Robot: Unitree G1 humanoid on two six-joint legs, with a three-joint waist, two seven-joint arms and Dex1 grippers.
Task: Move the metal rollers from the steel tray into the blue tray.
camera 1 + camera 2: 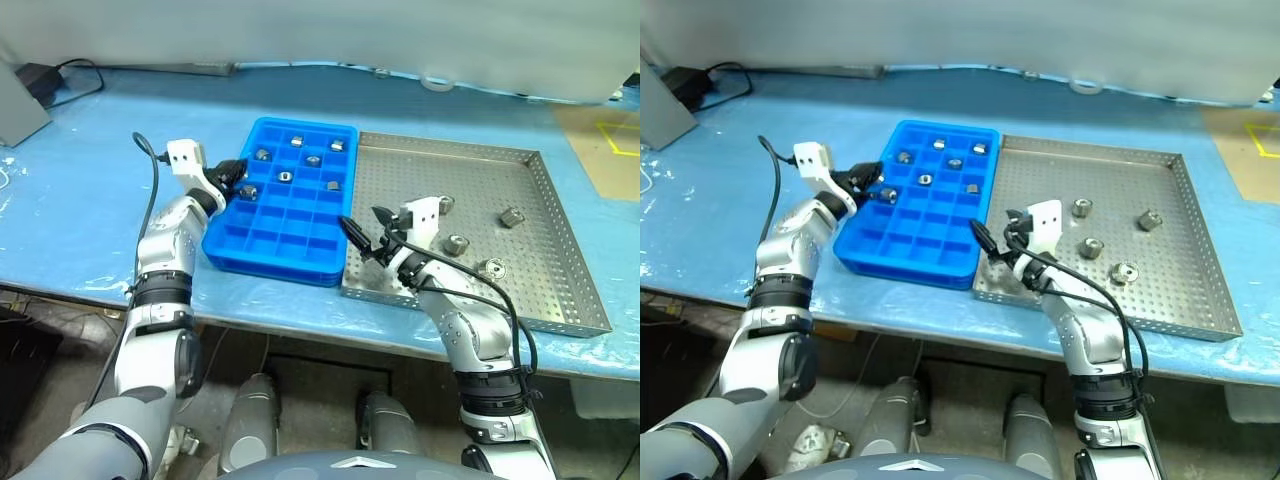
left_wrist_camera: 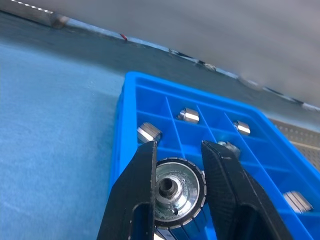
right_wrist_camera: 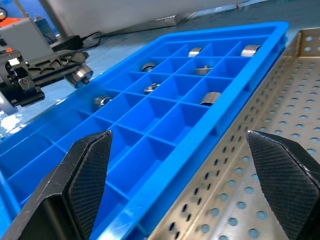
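The blue tray's near corner compartment (image 1: 232,240) is empty and the metal roller (image 3: 81,76) is clear above the tray's edge, so I carry on there with my left gripper and let go inside.
The blue tray (image 1: 270,245) lies left of the steel tray (image 1: 400,180), and the two touch. Several metal rollers (image 1: 313,160) sit in the blue tray's far compartments. Several more (image 1: 457,244) lie on the steel tray's perforated floor, towards its right half. My left gripper (image 1: 243,180) is shut on a metal roller (image 2: 177,192), which it holds level just above the blue tray's left edge. The same roller (image 3: 80,74) shows in the right wrist view. My right gripper (image 1: 368,230) stands open and empty over the seam between the trays, near their front edge.
Both trays rest on a table with a blue cover (image 1: 90,200), whose front edge runs just below them. A grey box (image 1: 20,105) and a black cable (image 1: 70,68) sit at the far left. Yellow tape (image 1: 615,140) marks the far right.
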